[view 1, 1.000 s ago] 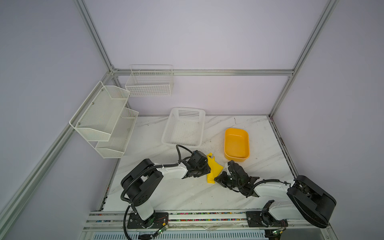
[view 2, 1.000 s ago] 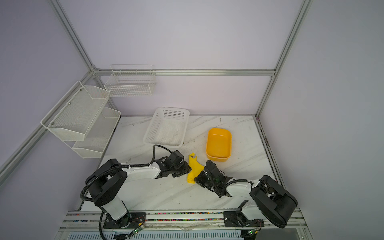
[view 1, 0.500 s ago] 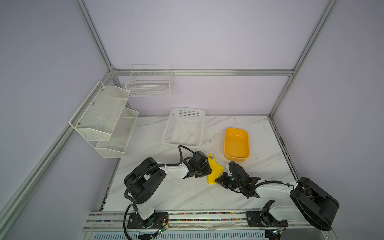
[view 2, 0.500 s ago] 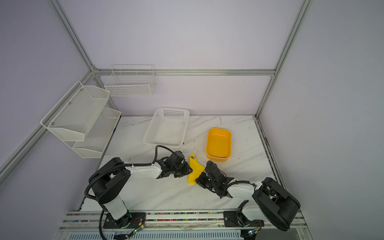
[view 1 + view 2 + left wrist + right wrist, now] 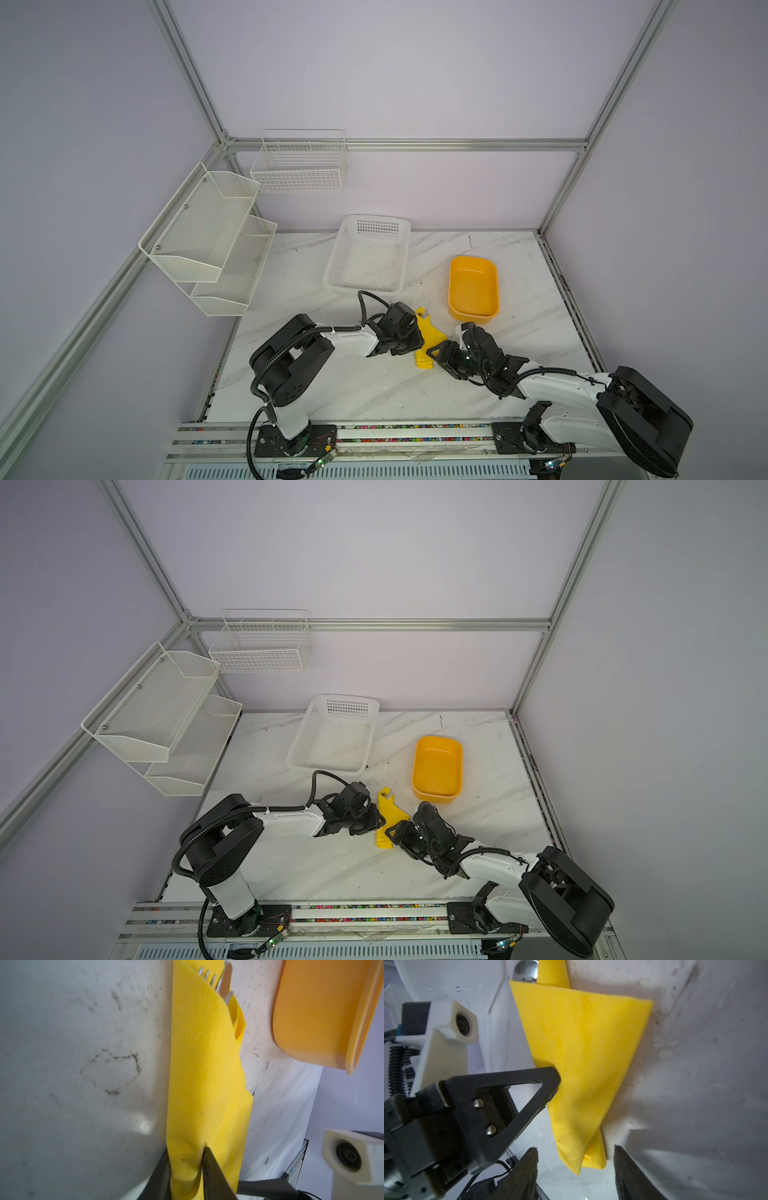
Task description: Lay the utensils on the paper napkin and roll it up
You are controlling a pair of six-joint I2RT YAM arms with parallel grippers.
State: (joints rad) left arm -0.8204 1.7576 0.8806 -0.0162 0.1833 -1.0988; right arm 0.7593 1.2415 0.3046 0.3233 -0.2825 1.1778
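The napkin's near end [image 5: 582,1163] is in too shallow between my right gripper's open fingers. Next, I reach farther over the folded flap [image 5: 580,1130] before I pinch it.
The yellow paper napkin [image 5: 428,338] [image 5: 388,818] lies on the marble table, folded into a long wrap around the utensils. Fork tines [image 5: 209,974] stick out of one end in the left wrist view, and a spoon bowl [image 5: 526,969] shows in the right wrist view. My left gripper [image 5: 185,1153] [image 5: 417,345] is shut on a pinched fold of the napkin [image 5: 207,1064]. My right gripper [image 5: 576,1149] [image 5: 436,353] is open. The napkin's near end [image 5: 581,1053] hangs between its jaws, touching neither.
An orange-yellow plastic tub [image 5: 473,291] [image 5: 322,1012] stands just behind the napkin to the right. A white perforated basket [image 5: 368,257] sits behind the left arm. White wire racks [image 5: 208,237] hang on the left and back walls.
My right gripper has opened and let go of the napkin's end. My left gripper has closed down on a fold of the napkin. The wrap has barely moved.
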